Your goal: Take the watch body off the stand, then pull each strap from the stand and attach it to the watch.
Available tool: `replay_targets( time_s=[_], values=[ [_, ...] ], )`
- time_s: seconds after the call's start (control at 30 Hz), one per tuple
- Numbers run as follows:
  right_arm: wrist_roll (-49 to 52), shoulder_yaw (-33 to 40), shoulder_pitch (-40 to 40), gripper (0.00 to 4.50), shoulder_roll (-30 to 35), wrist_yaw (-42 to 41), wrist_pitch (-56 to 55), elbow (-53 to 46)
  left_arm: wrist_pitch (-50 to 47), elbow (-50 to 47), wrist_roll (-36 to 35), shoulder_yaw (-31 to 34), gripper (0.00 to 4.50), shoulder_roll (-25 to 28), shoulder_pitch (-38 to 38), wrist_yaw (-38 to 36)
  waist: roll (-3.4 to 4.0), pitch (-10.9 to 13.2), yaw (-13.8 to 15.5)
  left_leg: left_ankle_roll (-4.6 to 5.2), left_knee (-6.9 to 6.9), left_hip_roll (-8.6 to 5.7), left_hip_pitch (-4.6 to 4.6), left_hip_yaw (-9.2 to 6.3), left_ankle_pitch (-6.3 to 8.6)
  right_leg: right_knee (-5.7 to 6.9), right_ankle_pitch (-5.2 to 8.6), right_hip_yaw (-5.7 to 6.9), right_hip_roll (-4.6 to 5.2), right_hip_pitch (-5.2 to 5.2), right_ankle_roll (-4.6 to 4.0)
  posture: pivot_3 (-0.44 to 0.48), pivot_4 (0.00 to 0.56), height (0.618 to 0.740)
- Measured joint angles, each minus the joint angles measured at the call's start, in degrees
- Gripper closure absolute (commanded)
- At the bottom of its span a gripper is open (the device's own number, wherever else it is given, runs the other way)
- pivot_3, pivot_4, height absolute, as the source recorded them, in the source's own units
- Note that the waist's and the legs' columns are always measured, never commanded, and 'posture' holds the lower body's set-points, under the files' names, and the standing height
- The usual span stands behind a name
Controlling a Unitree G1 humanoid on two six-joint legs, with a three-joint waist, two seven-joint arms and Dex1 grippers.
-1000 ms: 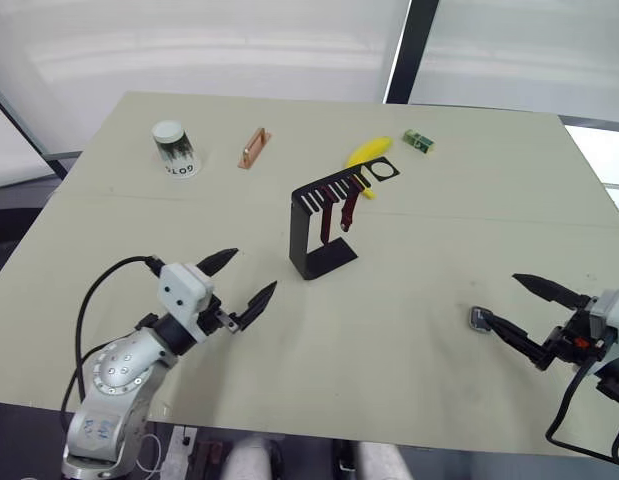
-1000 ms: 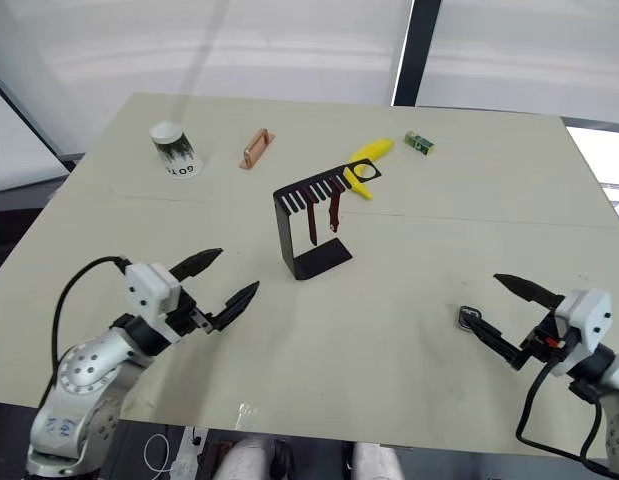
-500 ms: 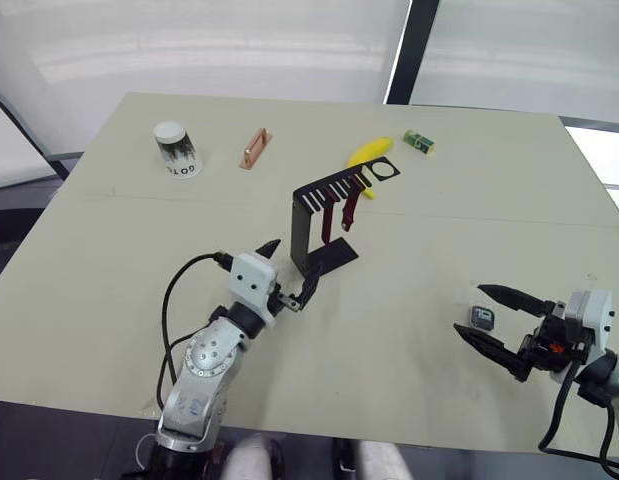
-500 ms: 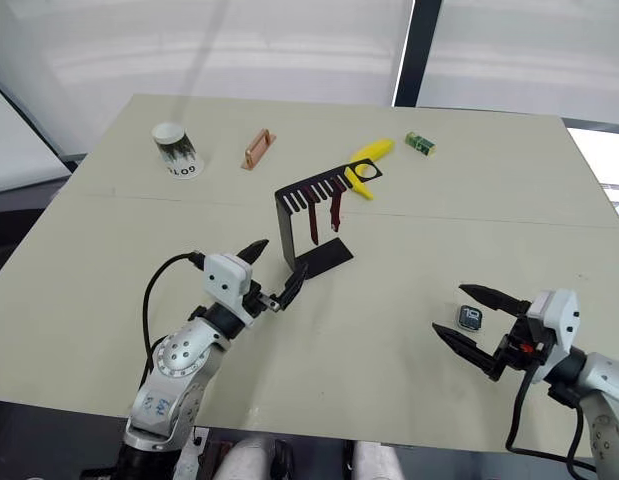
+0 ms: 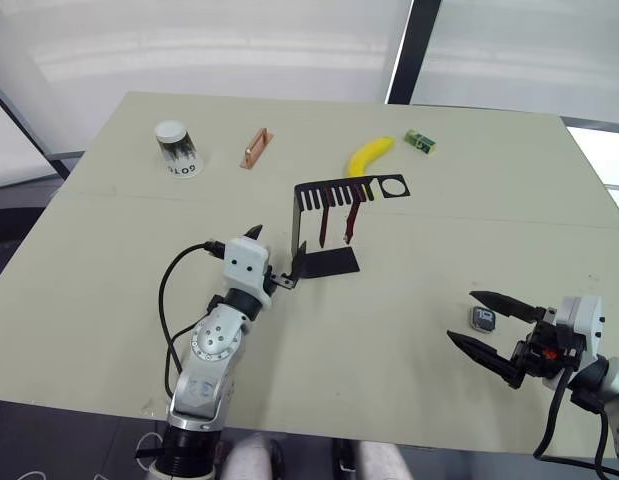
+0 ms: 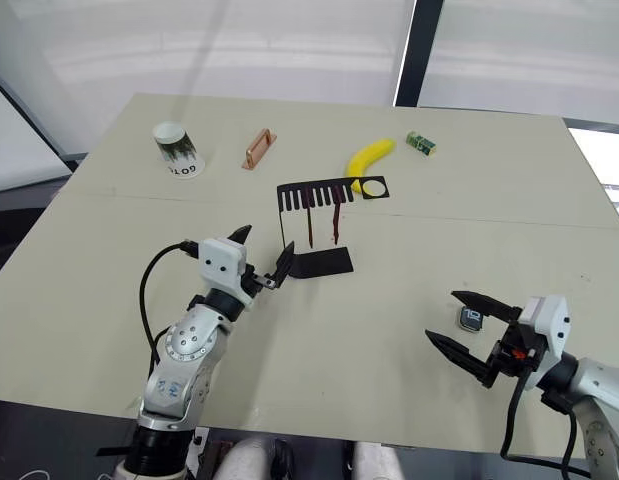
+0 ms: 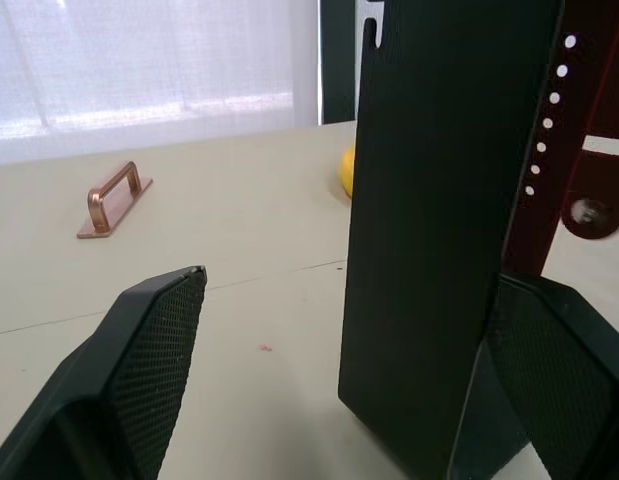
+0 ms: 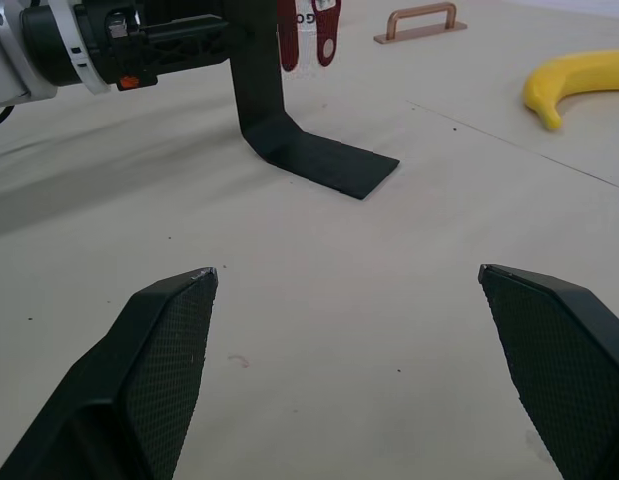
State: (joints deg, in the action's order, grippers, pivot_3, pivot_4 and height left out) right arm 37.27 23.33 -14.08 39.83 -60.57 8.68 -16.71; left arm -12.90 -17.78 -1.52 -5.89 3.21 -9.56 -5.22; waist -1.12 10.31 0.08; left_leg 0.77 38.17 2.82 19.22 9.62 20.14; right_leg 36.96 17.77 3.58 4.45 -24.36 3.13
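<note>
The maroon strap nearer the ring (image 5: 351,220) is hanging in its own slot (image 5: 358,193), so only that strap will come off when I pull it.
The black stand (image 5: 314,262) is upright at mid-table, its slotted top arm (image 5: 351,190) pointing to my right. Two maroon straps (image 5: 324,222) (image 5: 351,218) hang from that arm. My left gripper (image 5: 274,256) is open and straddles the stand's upright back (image 7: 439,220), one finger (image 7: 559,360) against it and the other well clear. The watch body (image 5: 482,319) lies flat on the table at the right. My right gripper (image 5: 462,318) is open there, low over the table, with the watch below its spread fingers (image 5: 494,299), untouched.
At the far side of the table lie a banana (image 5: 370,155), a small green box (image 5: 419,140), a copper handle (image 5: 253,148) and an upturned paper cup (image 5: 175,150). Bare tabletop (image 5: 409,300) separates the stand from the watch.
My left gripper moved up to the stand's upright back. The stand turned, so its top arm now points right. The right gripper stayed open and shifted slightly.
</note>
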Motion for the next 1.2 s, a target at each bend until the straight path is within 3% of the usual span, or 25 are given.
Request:
replay_targets(
  time_s=[0.47, 0.57, 0.83, 1.07, 1.2],
  values=[
    [0.0, -0.5, 0.1, 0.04, -0.1, 0.5, 0.2, -1.0, -1.3, 5.7, 4.2, -1.8, 0.00, -4.8, -4.4, 5.8, -0.03, 0.0, 0.0, 0.00, 0.01, 0.00, 0.00, -0.01, -0.01, 0.01, 0.00, 0.03, -0.01, 0.00, 0.01, 0.000, 0.150, 0.725],
    [0.0, -0.4, -0.2, 0.00, -0.4, 1.1, 0.2, -1.1, -1.4, 6.4, 4.5, -1.8, 0.79, -5.3, -4.5, 6.7, -0.04, 0.0, 0.1, 0.00, 0.02, -0.01, 0.01, -0.01, -0.01, 0.01, 0.00, 0.03, 0.00, 0.00, 0.00, 0.000, 0.150, 0.725],
    [-0.1, -0.3, -3.8, 0.00, -2.2, 1.8, 0.1, -1.8, -1.2, 7.6, 5.1, -2.2, 4.45, -5.8, -6.4, 6.8, -0.04, 0.0, 0.1, 0.00, 0.02, 0.00, 0.01, -0.01, -0.02, 0.01, 0.00, 0.03, 0.00, 0.00, 0.01, 0.000, 0.150, 0.725],
    [-0.2, -0.4, -5.0, 0.00, -3.7, 2.9, 0.1, -3.1, -0.9, 7.7, 5.4, -2.7, 4.45, -5.8, -6.5, 6.3, -0.04, 0.0, 0.1, -0.01, 0.01, -0.01, 0.01, -0.02, -0.02, 0.01, 0.00, 0.04, 0.00, 0.00, 0.00, 0.000, 0.150, 0.725],
    [-1.1, -3.0, -3.1, 0.00, -8.6, 9.8, 1.1, -7.4, -1.3, 7.4, 5.6, -2.4, 4.45, -5.6, -6.5, 6.4, -0.03, 0.0, -0.2, -0.04, 0.02, 0.00, 0.00, -0.02, -0.03, 0.04, 0.00, 0.02, 0.00, 0.00, 0.00, 0.000, 0.150, 0.725]
  ],
)
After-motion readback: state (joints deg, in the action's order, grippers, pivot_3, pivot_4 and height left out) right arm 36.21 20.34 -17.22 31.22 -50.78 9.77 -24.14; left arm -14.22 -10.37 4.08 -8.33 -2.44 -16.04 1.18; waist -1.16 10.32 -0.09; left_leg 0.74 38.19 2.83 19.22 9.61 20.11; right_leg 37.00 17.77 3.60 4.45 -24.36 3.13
